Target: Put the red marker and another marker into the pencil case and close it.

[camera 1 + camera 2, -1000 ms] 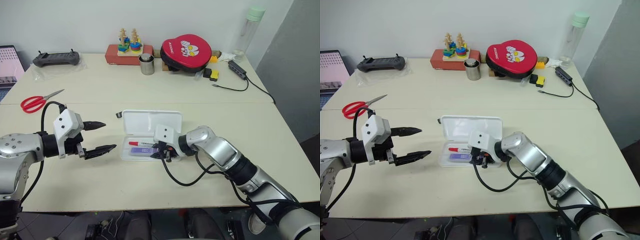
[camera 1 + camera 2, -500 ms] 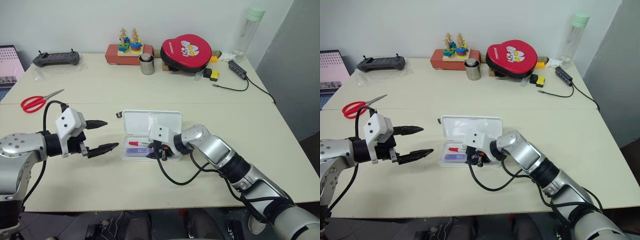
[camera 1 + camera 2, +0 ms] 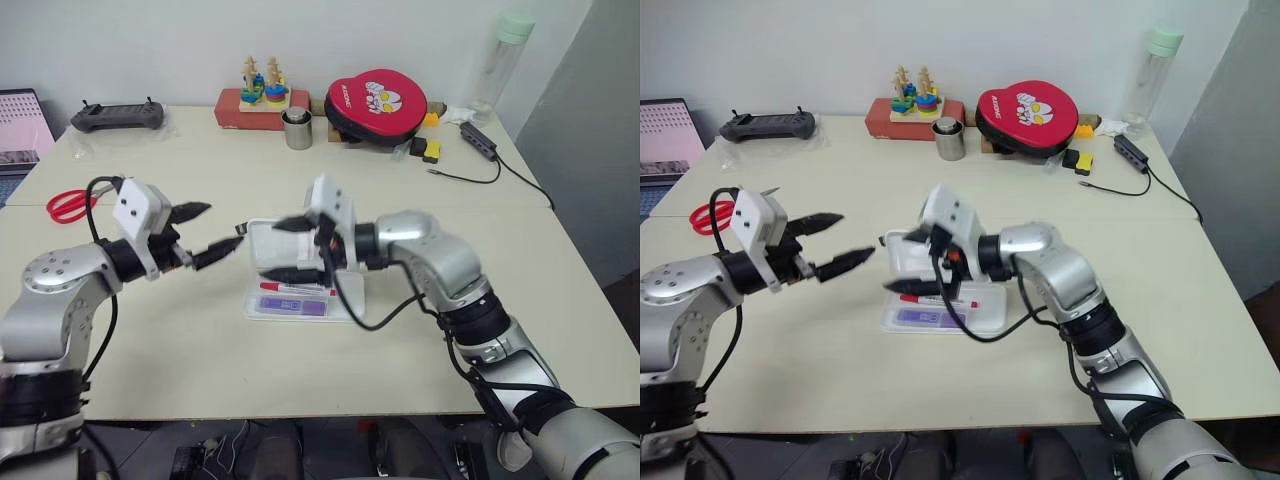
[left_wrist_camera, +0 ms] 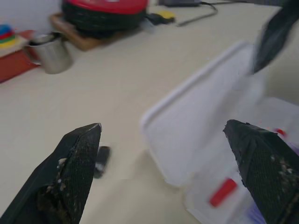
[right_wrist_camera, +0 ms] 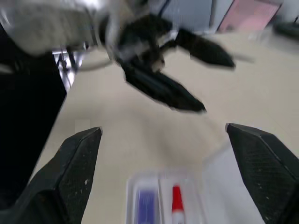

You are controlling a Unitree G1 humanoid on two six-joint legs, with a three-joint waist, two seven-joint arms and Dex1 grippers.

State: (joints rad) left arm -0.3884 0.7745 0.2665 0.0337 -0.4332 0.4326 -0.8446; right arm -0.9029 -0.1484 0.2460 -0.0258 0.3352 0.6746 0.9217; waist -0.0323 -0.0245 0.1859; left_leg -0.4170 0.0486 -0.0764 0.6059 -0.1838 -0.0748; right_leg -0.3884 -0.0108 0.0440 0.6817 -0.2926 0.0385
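The small black piece [image 3: 241, 228] will fit inside the tray when the robot lowers it in, because the tray has an empty space [image 3: 345, 308] past the lilac marker's end.
The pencil case [image 3: 345, 300] lies open on the table, its lid [image 3: 262, 238] raised behind the tray. Inside the tray the red marker [image 3: 288, 288] lies beside the short lilac marker [image 3: 292, 307], side by side. My right gripper [image 3: 275, 249] hovers open above the case, pointing left, with nothing between its fingers. My left gripper [image 3: 222, 228] is open and empty just left of the lid, pointing at the right one. The right wrist view looks down on both markers [image 5: 176, 198] and on the left gripper [image 5: 177, 79].
A small black piece [image 4: 100, 158] lies by the lid's left corner. Red scissors [image 3: 65, 205] lie at the far left. Along the back stand a controller [image 3: 115, 117], a ring toy [image 3: 258, 85], a metal cup [image 3: 297, 130], a red pad [image 3: 375, 97] and a bottle [image 3: 505, 60].
My right gripper has lifted up out of the case and opened, leaving the lilac marker in the tray. My left gripper has moved forward toward the lid.
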